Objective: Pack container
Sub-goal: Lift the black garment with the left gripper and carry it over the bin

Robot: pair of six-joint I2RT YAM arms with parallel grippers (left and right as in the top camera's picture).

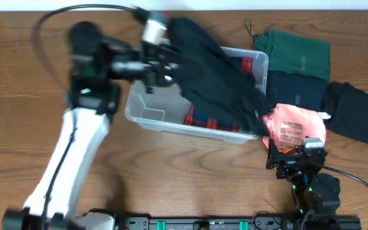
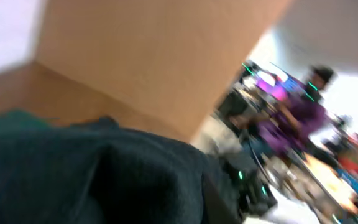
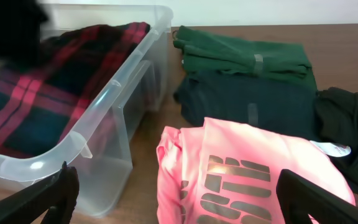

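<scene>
The dark garment's loose end is hanging past the container's rim, so the robot's left gripper needs to bring that end down onto the red plaid garment before it lays down the rest.
The clear plastic container stands at mid-table with a red plaid garment inside. My left gripper is shut on a dark garment and holds it over the container; the cloth drapes across the right half. In the blurred left wrist view the dark garment hides the fingers. My right gripper is open and empty at the near edge of a pink shirt. In the right wrist view the open fingers flank the pink shirt, with the container to the left.
A green garment, a navy garment and a black garment lie folded right of the container. They also show in the right wrist view: green, navy, black.
</scene>
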